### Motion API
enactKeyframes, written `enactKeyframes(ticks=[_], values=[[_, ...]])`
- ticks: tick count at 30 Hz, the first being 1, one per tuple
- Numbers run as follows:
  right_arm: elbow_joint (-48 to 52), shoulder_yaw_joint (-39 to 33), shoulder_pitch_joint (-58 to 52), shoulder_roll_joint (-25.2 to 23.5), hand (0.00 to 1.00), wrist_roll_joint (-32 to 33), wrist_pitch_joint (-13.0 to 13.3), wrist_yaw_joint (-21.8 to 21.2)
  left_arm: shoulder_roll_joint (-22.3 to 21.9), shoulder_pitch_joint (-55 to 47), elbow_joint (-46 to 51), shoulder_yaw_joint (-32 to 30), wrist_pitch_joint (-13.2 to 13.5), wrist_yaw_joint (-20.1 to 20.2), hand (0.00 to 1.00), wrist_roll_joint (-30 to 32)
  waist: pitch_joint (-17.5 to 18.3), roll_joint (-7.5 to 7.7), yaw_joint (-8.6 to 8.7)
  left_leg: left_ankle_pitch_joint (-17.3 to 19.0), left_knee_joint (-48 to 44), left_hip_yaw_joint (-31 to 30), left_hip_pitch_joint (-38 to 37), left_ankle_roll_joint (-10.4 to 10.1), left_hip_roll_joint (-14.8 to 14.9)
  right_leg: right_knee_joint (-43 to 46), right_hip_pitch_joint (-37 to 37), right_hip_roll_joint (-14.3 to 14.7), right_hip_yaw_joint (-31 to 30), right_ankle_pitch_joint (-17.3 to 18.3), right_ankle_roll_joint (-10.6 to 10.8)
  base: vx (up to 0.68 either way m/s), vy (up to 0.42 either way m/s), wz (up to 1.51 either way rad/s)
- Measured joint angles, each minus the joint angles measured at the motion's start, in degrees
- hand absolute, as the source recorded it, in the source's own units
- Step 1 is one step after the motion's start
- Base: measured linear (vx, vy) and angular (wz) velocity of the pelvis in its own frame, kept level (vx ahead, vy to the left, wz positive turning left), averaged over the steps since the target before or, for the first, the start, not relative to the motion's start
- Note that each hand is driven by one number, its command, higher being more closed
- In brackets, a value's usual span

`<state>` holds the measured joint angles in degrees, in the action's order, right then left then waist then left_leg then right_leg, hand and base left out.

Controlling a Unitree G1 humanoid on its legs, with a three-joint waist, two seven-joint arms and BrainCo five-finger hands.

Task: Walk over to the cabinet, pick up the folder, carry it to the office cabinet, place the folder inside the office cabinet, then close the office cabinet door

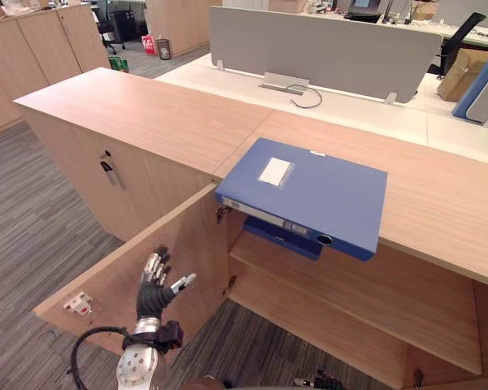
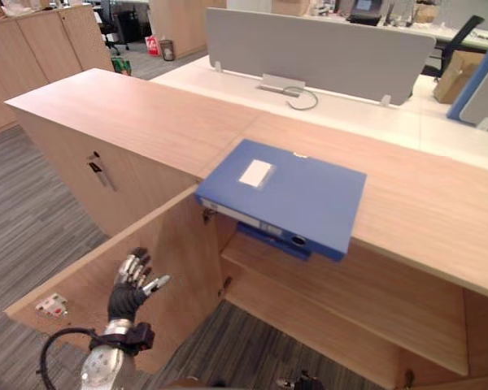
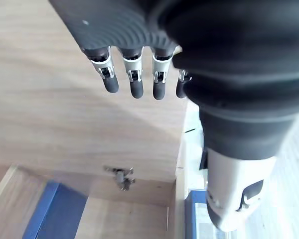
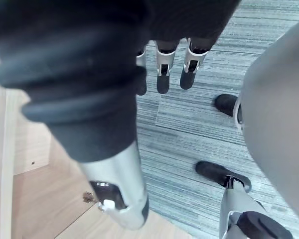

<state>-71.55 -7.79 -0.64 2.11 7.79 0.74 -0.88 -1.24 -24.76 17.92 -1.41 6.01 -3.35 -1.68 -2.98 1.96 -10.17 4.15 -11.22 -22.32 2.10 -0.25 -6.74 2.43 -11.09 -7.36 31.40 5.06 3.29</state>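
Observation:
I expect the blue folder to stay flat and shut when I carry it into the office cabinet, because the overhanging front edge is thick and straight.
A blue folder lies flat on the wooden cabinet top, its front edge sticking out over the open compartment. Under it, a second blue folder rests on the upper shelf inside. The cabinet door stands swung open to the left. My left hand is open, fingers straight, close to the door's inner face and apart from the folder. My right hand hangs open over the carpet, holding nothing.
The neighbouring cabinet door to the left is closed, with a metal handle. Behind the cabinet runs a white desk with a grey divider. More wooden cabinets stand far left. Grey carpet covers the floor.

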Motion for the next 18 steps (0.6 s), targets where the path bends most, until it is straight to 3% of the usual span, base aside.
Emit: enactKeyframes(ticks=[1, 3, 5, 7, 12, 18], values=[[0.0, 0.0, 0.0, -0.2, 0.0, 0.0, 0.0, 0.0, 0.0, 0.0, 1.8, -0.2, 0.1, -1.3, 0.0, 3.0, 0.0, 0.16, 0.0, 0.0, 0.0, 0.0, 0.0, 0.0, 0.0, 0.0, 0.0, 0.0, 0.0, 0.0, 0.0, -0.05, 0.006, -0.02], [0.0, 0.0, 0.0, -0.7, 0.0, 0.0, 0.0, 0.5, 0.4, 0.1, 7.9, -0.6, 0.8, -7.2, 0.0, 15.0, 0.4, 0.72, 0.01, -0.1, 0.0, 0.1, 0.0, 0.0, 0.1, -0.1, 0.0, 0.1, -0.1, 0.0, 0.0, 0.0, 0.0, 0.0], [0.0, 0.1, 0.0, -0.8, 0.0, -0.1, 0.0, 0.7, 0.8, 0.5, 11.1, -0.6, 1.3, -10.1, 0.0, 20.4, 0.5, 0.93, 0.03, -0.1, 0.0, 0.1, 0.0, 0.0, 0.1, -0.2, 0.1, 0.2, -0.2, 0.0, 0.0, 0.0, 0.0, 0.0], [-0.2, 0.6, 0.0, -1.0, 0.0, -0.7, 0.1, 1.1, 4.8, 3.0, 14.7, 2.3, 2.4, -14.5, 0.0, 27.2, 0.8, 1.31, 0.24, -0.1, 0.0, 0.3, -0.2, -0.1, 0.2, -0.7, 0.1, 0.4, -0.4, 0.0, 0.0, 0.0, 0.0, 0.0], [-0.7, 3.5, 1.1, -1.3, 0.0, -2.5, 0.6, 1.0, 15.3, 13.7, 15.0, 13.8, 5.1, -16.3, 0.0, 36.2, 1.2, 1.85, 1.55, -0.1, 0.5, 2.9, -1.1, -0.3, 1.5, -1.5, 0.3, 1.2, -3.3, -0.4, -0.5, 0.01, -0.011, -0.27], [-1.6, 7.5, 2.3, -1.1, 0.0, -4.5, 1.7, 1.0, 21.9, 27.0, 5.0, 20.7, 6.9, -18.6, 0.0, 48.4, 2.7, 1.65, 3.74, -0.2, 2.9, 7.3, -3.1, -0.6, 3.7, -2.0, 1.7, 2.3, -8.4, -1.3, -1.5, 0.0, -0.009, -0.45]])
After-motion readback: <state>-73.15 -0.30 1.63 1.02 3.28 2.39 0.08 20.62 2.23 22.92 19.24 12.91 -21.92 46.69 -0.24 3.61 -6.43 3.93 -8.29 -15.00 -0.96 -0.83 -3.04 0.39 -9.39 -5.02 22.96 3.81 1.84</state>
